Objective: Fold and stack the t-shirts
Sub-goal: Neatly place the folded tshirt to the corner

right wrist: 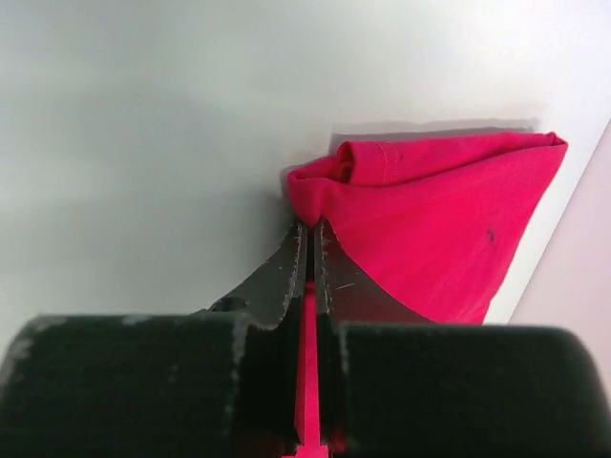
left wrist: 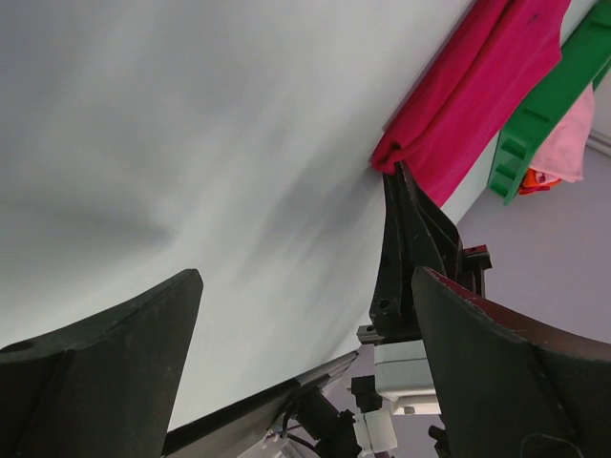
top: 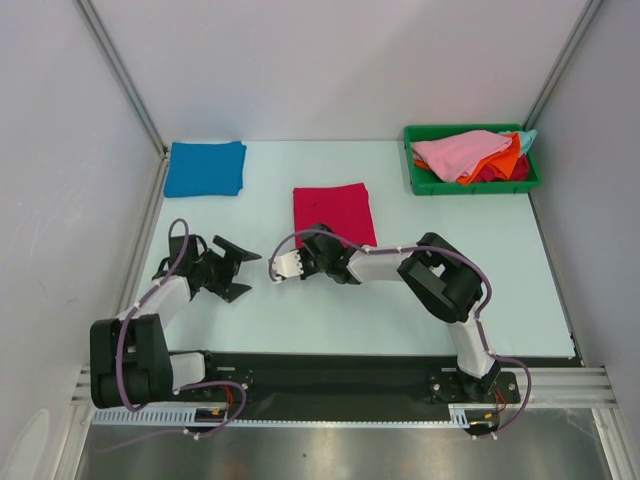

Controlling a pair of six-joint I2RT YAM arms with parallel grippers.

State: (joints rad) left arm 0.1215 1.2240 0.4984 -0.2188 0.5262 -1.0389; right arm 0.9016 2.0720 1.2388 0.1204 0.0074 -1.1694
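Observation:
The robot's right gripper is pinching the crimson t-shirt's near corner (right wrist: 315,196), and its open left gripper should continue to go toward the t-shirt's free side edge (top: 295,212) and close there.
A folded crimson t-shirt (top: 333,210) lies mid-table; it also shows in the right wrist view (right wrist: 430,219) and the left wrist view (left wrist: 477,86). My right gripper (top: 316,238) is shut on its near left corner, with cloth pinched between the jaws (right wrist: 313,234). My left gripper (top: 244,272) is open and empty, to the left of the crimson shirt and apart from it (left wrist: 305,324). A folded blue t-shirt (top: 205,168) lies at the back left. Pink (top: 455,152), orange (top: 503,160) and light blue (top: 527,138) t-shirts are heaped in the bin.
A green plastic bin (top: 425,185) stands at the back right and shows in the left wrist view (left wrist: 544,100). Grey walls with metal posts enclose the table on the left, back and right. The right arm's elbow (top: 440,275) stands over the table's right side.

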